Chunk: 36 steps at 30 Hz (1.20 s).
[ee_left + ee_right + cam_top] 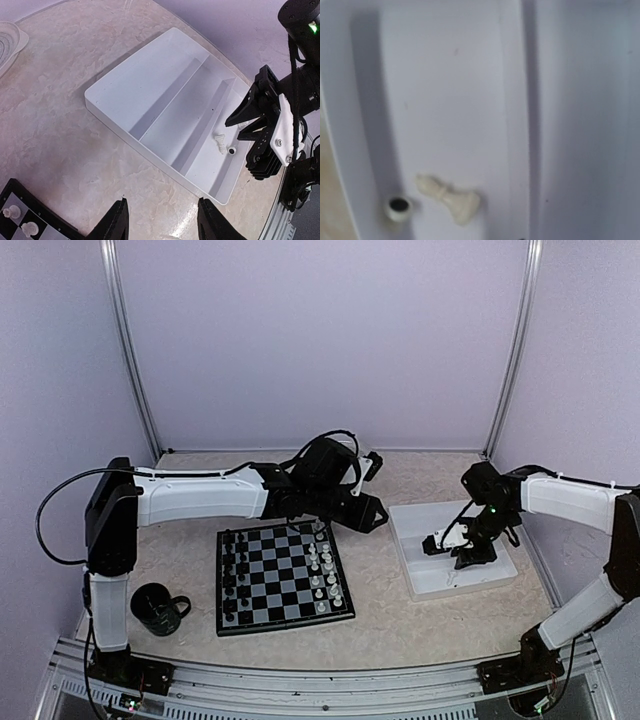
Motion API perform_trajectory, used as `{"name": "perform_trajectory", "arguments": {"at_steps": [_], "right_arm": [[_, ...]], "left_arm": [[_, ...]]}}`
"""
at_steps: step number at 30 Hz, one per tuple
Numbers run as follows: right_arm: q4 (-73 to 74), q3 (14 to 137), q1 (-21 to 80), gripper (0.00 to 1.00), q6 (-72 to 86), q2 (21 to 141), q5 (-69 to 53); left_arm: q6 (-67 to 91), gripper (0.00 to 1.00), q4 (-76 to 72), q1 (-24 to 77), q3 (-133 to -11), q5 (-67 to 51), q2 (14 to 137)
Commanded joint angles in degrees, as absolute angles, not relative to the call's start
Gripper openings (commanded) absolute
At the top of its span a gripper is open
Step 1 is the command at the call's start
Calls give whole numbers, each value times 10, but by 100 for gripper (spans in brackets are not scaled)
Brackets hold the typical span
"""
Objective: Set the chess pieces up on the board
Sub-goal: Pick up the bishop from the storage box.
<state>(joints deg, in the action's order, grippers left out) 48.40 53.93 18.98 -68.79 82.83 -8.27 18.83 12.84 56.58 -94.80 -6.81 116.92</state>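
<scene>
The white piece [449, 200] is in the tray, away from the board, so the robot's right gripper should lift it out and pass it to the robot's open left gripper [162, 215].
The board [285, 575] lies at the front middle of the table, with tiny black pieces [232, 570] along its left side and white pieces [322, 565] along its right side. My left gripper [161, 201] is open and empty above bare table between the board's far right corner [12, 197] and the white tray [150, 90]. My right gripper [235, 129] hovers open over the tray's near compartment. A white piece [450, 197] lies on its side there, beside a small white ring-like piece [398, 206]. No fingers show in the right wrist view.
A black mug [158, 608] stands left of the board. A ridged white object [7, 40] sits at the far back. The tray [455, 580] has three long compartments. Purple walls enclose the table.
</scene>
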Motion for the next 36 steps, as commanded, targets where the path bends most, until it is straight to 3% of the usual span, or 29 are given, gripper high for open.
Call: {"name": "perform_trajectory", "arguments": {"at_steps": [1, 27, 36], "right_arm": [[508, 548, 188, 33, -818, 856, -49], [447, 471, 226, 33, -832, 904, 7], [468, 511, 213, 20, -798, 907, -25]], "left_arm": [[201, 48, 98, 563, -914, -62, 1136], [219, 48, 73, 567, -871, -52, 1117], [213, 47, 74, 568, -879, -57, 1125]]}}
